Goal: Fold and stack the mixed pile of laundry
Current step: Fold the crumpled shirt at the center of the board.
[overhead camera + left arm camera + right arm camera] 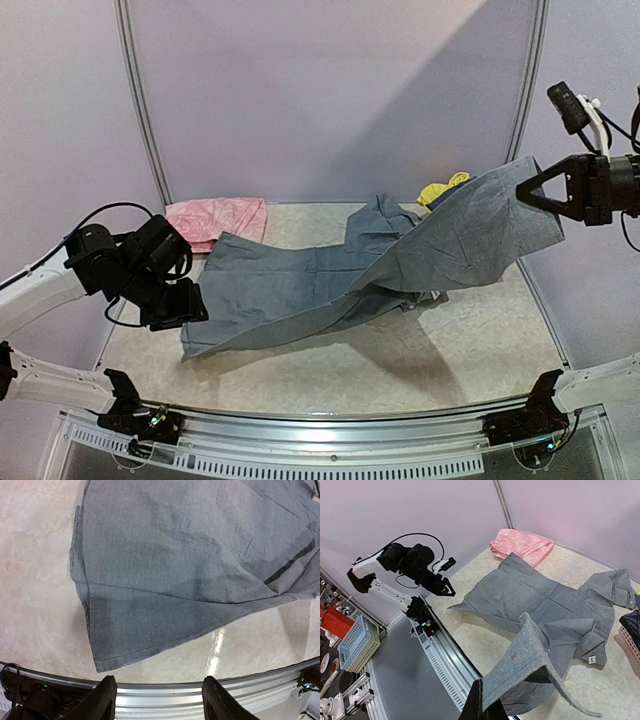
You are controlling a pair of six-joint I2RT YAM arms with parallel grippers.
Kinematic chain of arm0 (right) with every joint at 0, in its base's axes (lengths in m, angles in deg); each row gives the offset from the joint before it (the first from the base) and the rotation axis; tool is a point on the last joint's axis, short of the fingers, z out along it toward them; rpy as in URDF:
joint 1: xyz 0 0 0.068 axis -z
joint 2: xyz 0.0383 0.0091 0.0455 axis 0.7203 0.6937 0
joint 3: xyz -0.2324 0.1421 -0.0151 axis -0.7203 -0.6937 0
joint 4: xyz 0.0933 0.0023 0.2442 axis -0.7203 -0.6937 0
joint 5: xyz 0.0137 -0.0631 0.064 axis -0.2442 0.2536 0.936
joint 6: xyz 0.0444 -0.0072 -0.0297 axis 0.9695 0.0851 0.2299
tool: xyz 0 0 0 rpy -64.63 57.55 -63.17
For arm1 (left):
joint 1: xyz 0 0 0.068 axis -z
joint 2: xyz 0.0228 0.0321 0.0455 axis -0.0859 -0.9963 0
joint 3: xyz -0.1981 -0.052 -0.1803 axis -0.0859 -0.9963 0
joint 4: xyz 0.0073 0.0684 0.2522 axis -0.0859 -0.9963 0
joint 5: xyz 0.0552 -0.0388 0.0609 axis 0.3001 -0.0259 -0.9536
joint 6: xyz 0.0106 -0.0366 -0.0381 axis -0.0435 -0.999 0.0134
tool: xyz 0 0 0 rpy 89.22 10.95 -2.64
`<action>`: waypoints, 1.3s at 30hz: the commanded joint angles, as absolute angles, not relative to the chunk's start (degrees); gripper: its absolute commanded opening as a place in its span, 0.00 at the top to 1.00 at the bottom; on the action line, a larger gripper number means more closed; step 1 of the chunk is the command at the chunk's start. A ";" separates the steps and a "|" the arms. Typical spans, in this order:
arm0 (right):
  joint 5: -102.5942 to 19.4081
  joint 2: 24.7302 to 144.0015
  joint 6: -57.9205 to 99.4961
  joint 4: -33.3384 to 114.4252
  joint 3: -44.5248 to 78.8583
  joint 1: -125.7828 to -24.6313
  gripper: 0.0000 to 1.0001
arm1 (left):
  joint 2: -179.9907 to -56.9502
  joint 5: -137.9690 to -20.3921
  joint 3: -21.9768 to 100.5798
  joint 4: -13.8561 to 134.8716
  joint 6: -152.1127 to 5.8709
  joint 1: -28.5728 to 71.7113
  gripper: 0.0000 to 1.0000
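Observation:
The shirt's near edge (300, 332) slopes up toward the sleeve in my right gripper. I should bring the sleeve down toward the metal bar so that this edge lies flat.
A grey collared button shirt (300, 290) lies spread across the table; it also shows in the left wrist view (190, 565) and in the right wrist view (540, 605). My right gripper (530, 193) is shut on one edge of the shirt and holds it lifted high at the right, its fingers pinching the end of a sleeve (492, 705). My left gripper (195, 305) is open and empty, hovering just off the shirt's near left corner (102, 665). A yellow piece (442, 190) peeks out behind the lifted cloth. A dark navy item (632, 622) shows at the right edge.
A folded pink cloth (215, 220) lies at the back left, also in the right wrist view (522, 545). The metal rail (330, 430) runs along the table's near edge. A pink basket edge (630, 645) shows at the right. Booth walls close the back and sides.

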State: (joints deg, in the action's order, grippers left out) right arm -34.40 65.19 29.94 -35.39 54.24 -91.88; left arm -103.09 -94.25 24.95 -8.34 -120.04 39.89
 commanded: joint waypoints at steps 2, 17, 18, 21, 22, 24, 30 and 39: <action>-25.51 62.66 33.41 -45.31 55.90 -92.30 1.00 | -103.54 -92.99 23.61 -9.54 -120.26 38.66 0.41; -17.13 59.08 44.64 -48.48 42.24 -92.30 1.00 | -102.61 -91.99 21.91 -17.53 -118.86 38.58 0.44; -17.60 60.33 44.23 -47.33 42.00 -92.26 1.00 | -102.69 -92.20 22.22 -18.78 -118.66 38.58 0.44; -16.86 63.61 43.17 -41.21 41.82 -92.28 1.00 | -102.51 -91.92 22.97 -21.85 -118.45 38.58 0.45; -16.40 64.42 42.92 -39.76 41.82 -92.30 1.00 | -102.30 -91.41 23.02 -22.60 -118.30 38.58 0.46; -16.48 66.22 42.14 -38.42 41.37 -92.92 1.00 | -101.98 -89.84 22.72 -24.37 -118.23 38.66 0.48; -23.94 70.88 35.99 -38.63 34.86 -93.79 1.00 | -100.08 -86.30 19.54 -25.57 -119.21 39.01 0.51; -30.02 65.66 33.83 -32.93 30.55 -93.80 1.00 | -104.81 -84.73 12.56 -13.67 -120.87 38.89 0.53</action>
